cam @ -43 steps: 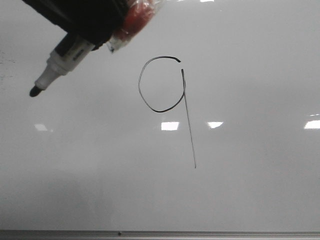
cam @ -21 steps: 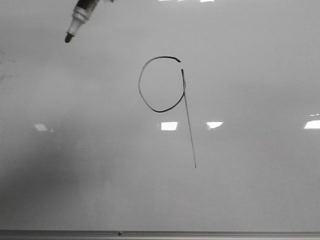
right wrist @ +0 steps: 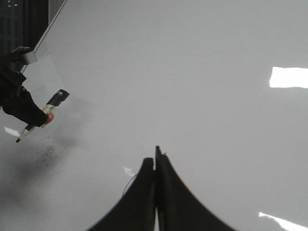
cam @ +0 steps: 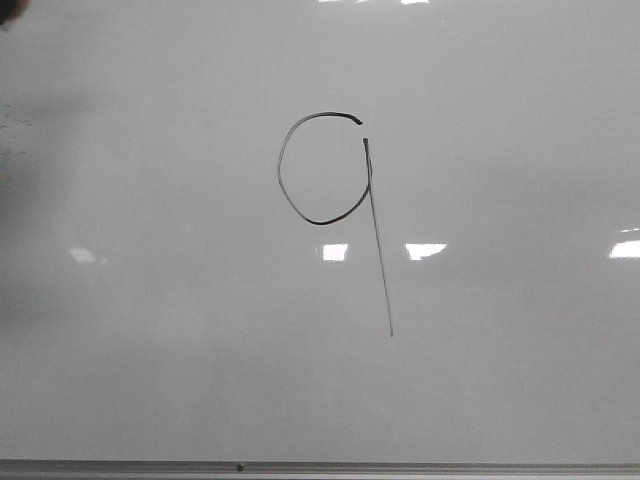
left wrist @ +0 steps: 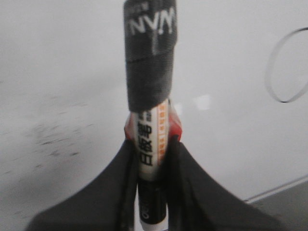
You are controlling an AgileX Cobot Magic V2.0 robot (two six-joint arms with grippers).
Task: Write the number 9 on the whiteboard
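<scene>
The 9's loop and tail (cam: pixel 370 183) are complete, so my left gripper should lower the marker onto the open smudged patch (cam: pixel 13 134) and let go once the marker rests there.
The number 9 (cam: pixel 335 195) is drawn in thin black line at the middle of the whiteboard (cam: pixel 500 380): a round open loop and a long slanted tail. Part of its loop shows in the left wrist view (left wrist: pixel 286 67). My left gripper (left wrist: pixel 153 144) is shut on a marker (left wrist: pixel 151 125), white with a black cap end, held above the board away from the 9. It also shows in the right wrist view (right wrist: pixel 29 113) with the marker (right wrist: pixel 41 122). My right gripper (right wrist: pixel 155 163) is shut and empty over the board. Only a bit of my left gripper shows in the front view, at the top left corner.
A thin grey metal edge strip (cam: pixel 320 467) runs along the board's near edge. Faint dark smudges (left wrist: pixel 57 139) mark the board near the left gripper. Bright light reflections (cam: pixel 336 252) lie on the board.
The left gripper with the marker has moved up and to the left, almost out of the front view. The 9 is unchanged.
</scene>
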